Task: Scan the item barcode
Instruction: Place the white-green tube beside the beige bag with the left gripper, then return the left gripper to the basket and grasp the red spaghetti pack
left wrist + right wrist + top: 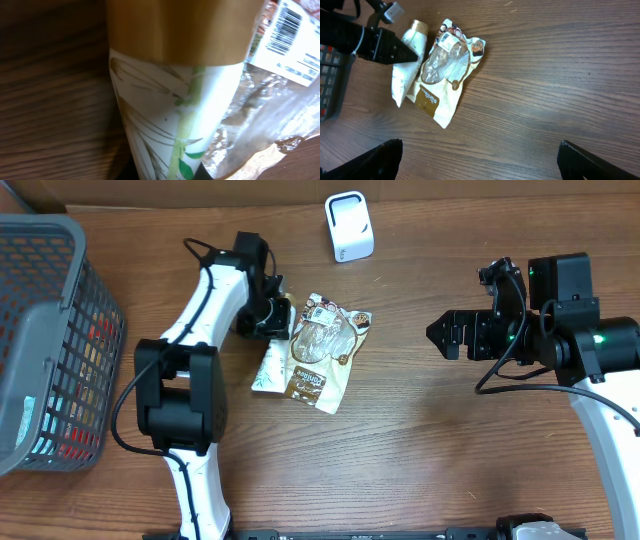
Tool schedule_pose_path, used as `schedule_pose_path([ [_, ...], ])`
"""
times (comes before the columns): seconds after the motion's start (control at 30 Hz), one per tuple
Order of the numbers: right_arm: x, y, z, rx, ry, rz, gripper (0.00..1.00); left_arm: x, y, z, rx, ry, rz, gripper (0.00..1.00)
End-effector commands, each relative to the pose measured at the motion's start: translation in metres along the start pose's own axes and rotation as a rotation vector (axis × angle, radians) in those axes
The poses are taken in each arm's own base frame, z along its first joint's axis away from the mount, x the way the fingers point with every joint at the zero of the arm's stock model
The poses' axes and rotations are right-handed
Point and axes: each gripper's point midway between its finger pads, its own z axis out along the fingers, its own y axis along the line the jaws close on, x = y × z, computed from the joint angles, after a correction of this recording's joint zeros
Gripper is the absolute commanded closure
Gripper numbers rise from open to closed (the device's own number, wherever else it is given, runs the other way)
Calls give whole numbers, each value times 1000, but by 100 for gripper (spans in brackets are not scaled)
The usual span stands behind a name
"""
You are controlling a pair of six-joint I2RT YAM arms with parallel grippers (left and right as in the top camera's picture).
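My left gripper should keep pushing both the white tube (274, 368) and the snack bag in front of the scanner and let go there, because the tube lies along the bag and there is open wood beyond.
A white tube (270, 365) with a gold cap lies on the wooden table, beside a clear snack bag (325, 350). My left gripper (268, 315) is shut on the tube near its capped end. In the left wrist view the tube (175, 115) fills the frame and runs down between the dark fingertips of the left gripper (165, 172). The bag's barcode label (287, 30) shows at the upper right. From the right wrist, tube (400, 85), bag (445, 70) and left gripper (407, 54) appear at the upper left. My right gripper (440, 335) hovers open far to the right, nothing between its fingers (380, 160).
A white scanner (348, 227) stands at the back centre of the table. A grey mesh basket (50, 330) with coloured items inside occupies the left edge and shows again as the basket (330, 75) in the right wrist view.
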Motion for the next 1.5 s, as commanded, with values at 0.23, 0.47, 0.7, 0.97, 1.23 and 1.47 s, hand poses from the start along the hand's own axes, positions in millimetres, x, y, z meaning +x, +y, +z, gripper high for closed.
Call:
schedule_pose_path([
  [0.23,-7,5,-5,-7,-23,-31,0,36,-42,35,33,90,3,96],
  [0.47,-7,5,-5,-7,-23,-31,0,34,-45,35,39,77,7,96],
  [0.7,-7,5,-5,-7,-23,-31,0,38,-39,27,44,107,-15,7],
  [0.97,-11,6,-5,-9,-37,-37,0,0,-53,-84,54,-40,44,0],
  [1.23,-9,6,-5,-8,-29,-34,0,-36,-41,-264,79,-494,63,0],
  [1.47,-9,6,-5,-8,-31,-35,0,-1,44,-358,5,-698,-119,0],
])
